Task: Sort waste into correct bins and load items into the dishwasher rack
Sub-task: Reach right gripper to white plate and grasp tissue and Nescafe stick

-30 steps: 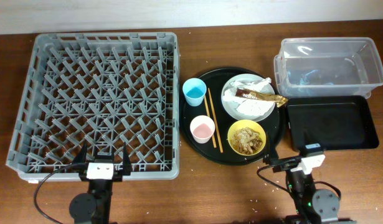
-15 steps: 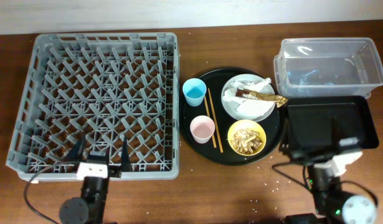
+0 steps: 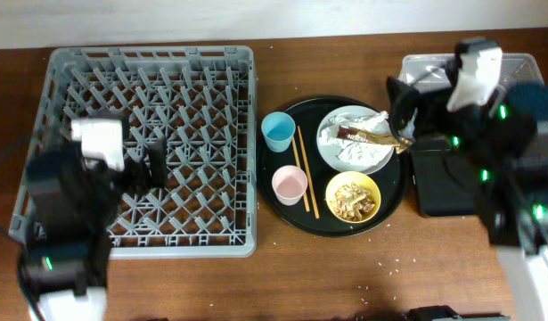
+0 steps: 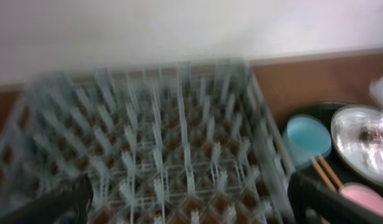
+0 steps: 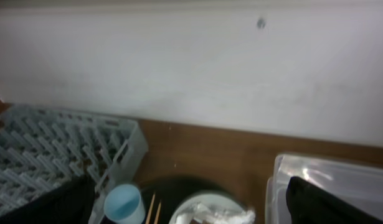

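My right gripper should keep going toward the napkins [image 3: 363,124] until it pinches both napkins and wrapper. The crumpled napkins and brown wrapper [image 3: 366,135] lie in a bunch on the white plate.
The grey dishwasher rack [image 3: 229,89] fills the left. On a round black tray [image 3: 300,214] sit a white plate [image 3: 331,147] with napkins [image 3: 358,156] and a brown wrapper [image 3: 367,136], a yellow bowl [image 3: 331,189] of food scraps [image 3: 352,201], a blue cup [image 3: 278,132], a pink cup [image 3: 290,185] and chopsticks [image 3: 305,178]. My left gripper [image 3: 158,165] hangs open and empty above the rack [image 4: 179,143]. My right gripper [image 3: 403,107] is open and empty, high between the plate and the clear tub [image 3: 425,67]. The black bin tray [image 3: 443,183] is partly hidden by the right arm.
The right arm covers most of the clear tub and the right part of the black bin tray. Bare wooden table [image 3: 327,276] lies along the front edge. A white wall [image 5: 191,74] stands behind the table.
Both arms have risen from the table's front edge. The left one now hangs over the rack, the right one over the bins. The tray's things have not moved.
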`<state>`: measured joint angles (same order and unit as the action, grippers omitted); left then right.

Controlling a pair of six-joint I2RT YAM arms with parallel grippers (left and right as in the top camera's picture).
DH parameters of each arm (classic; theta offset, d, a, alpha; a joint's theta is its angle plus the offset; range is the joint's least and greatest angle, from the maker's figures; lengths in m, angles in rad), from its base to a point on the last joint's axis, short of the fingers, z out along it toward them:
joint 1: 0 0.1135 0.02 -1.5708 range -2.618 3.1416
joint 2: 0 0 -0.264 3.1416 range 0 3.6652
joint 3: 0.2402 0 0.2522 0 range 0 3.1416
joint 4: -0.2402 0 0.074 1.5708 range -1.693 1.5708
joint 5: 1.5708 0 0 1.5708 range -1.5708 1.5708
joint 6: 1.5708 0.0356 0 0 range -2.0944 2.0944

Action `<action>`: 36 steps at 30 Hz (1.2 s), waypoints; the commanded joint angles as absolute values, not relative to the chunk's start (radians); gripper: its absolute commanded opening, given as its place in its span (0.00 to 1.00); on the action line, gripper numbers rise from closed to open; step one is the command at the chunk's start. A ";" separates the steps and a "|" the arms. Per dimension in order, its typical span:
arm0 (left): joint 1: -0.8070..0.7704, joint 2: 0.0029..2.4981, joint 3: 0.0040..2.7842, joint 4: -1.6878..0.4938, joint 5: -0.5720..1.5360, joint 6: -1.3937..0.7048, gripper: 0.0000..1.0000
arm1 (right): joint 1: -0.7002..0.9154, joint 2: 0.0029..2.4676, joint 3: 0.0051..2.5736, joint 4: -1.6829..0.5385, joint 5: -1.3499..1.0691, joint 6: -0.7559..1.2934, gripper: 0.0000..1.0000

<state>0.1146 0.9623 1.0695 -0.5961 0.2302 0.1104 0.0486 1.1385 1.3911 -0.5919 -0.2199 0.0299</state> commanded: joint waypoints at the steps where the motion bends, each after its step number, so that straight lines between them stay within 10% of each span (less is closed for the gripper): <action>1: 0.119 1.146 1.283 -0.713 0.247 0.105 0.99 | 0.045 1.261 1.514 -0.631 -0.270 0.035 0.99; 8: 0.118 1.343 1.328 -0.735 0.272 0.105 1.00 | 0.045 1.463 1.515 -0.563 -0.292 0.081 0.99; 18: 0.118 1.458 1.328 -0.737 0.293 0.105 1.00 | 0.120 1.793 1.515 -0.685 0.137 0.749 0.99; 36: 0.118 1.459 1.327 -0.773 0.293 0.105 1.00 | 0.178 2.111 1.515 -0.751 0.169 0.756 0.99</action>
<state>0.1146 1.4532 1.3151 -0.7673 0.2783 0.1108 0.1780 2.0830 1.5036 -0.7414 0.1646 0.7502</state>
